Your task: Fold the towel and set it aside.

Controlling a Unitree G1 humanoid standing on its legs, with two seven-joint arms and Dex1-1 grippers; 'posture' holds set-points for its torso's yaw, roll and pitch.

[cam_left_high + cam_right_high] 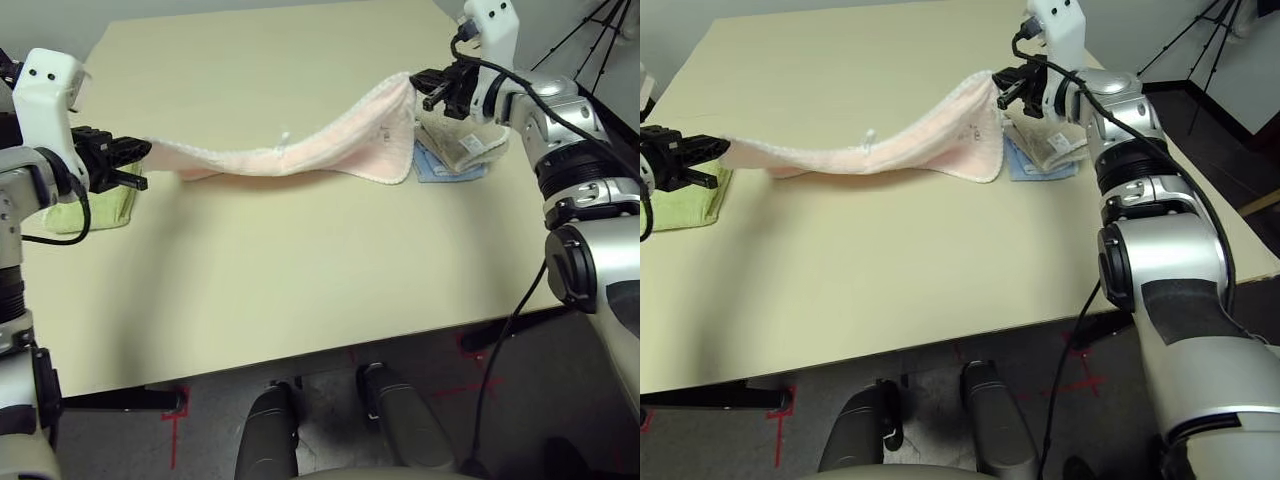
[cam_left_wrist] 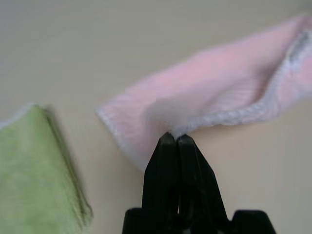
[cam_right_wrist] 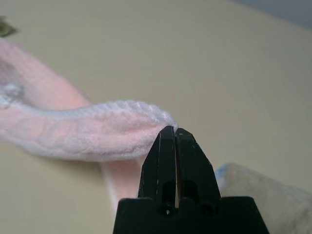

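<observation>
The pale pink towel droops, its flap doubled (image 1: 394,152), so my right gripper and my left gripper should pull its top edge toward me (image 1: 300,245) to spread the towel flat before folding it.
The pale pink towel (image 1: 300,150) hangs stretched above the table between my two grippers, sagging in the middle, with a small white tag (image 1: 284,139) on its top edge. My left gripper (image 1: 143,152) is shut on the towel's left end (image 2: 161,117), out at the left side of the table. My right gripper (image 1: 422,85) is shut on its right end (image 3: 122,126), raised higher at the back right. Below that end a doubled flap (image 1: 980,140) hangs down and bears a small grey mark.
A green folded towel (image 1: 90,212) lies on the table under my left gripper. A beige towel (image 1: 465,145) on a blue one (image 1: 445,170) lies under my right gripper at the back right. A black tripod (image 1: 600,40) stands beyond the table's right edge.
</observation>
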